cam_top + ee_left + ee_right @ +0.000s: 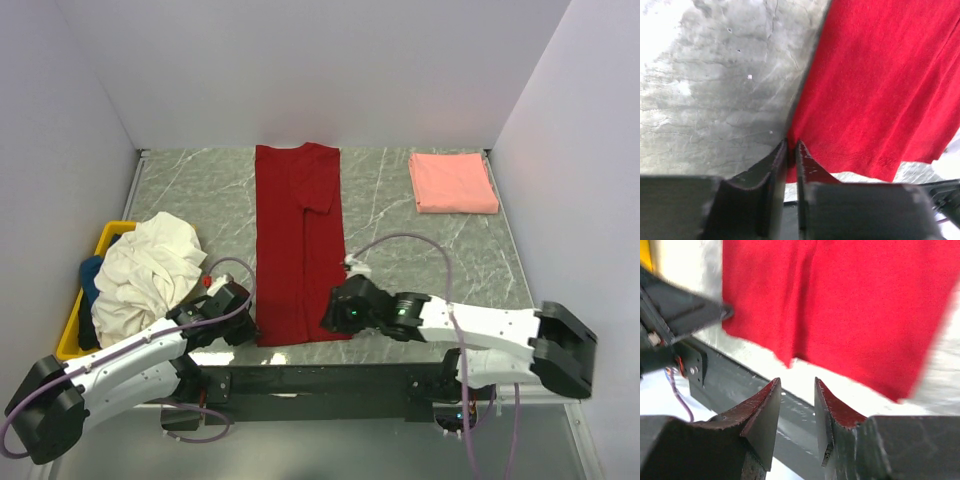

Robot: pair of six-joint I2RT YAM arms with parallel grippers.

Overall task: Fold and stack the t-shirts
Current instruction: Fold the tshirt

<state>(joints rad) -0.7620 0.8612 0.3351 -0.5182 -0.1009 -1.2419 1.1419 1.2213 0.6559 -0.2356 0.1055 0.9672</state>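
Note:
The other corner (263, 341) is in my left gripper, so my open right gripper should keep going to the dark red t-shirt's free hem corner (346, 336) until its fingers pinch that corner.
The dark red t-shirt (298, 250) lies folded into a long strip down the middle of the table (420, 260). My left gripper (242, 306) sits at its near left corner. In the left wrist view the left gripper (791, 145) is shut on the dark red t-shirt (880, 90), pinching its edge. My right gripper (335, 316) is at the near right corner. In the right wrist view it (796, 382) stands open and empty just short of the red hem (840, 305). A salmon-pink t-shirt (452, 182) lies folded at the back right. The cream-white t-shirt (148, 265) is heaped at the left over a blue one (90, 275).
A yellow bin (72, 325) stands at the left table edge under the cream heap. Grey walls close in the table on three sides. The dark base rail (320, 380) runs along the near edge just in front of the red hem.

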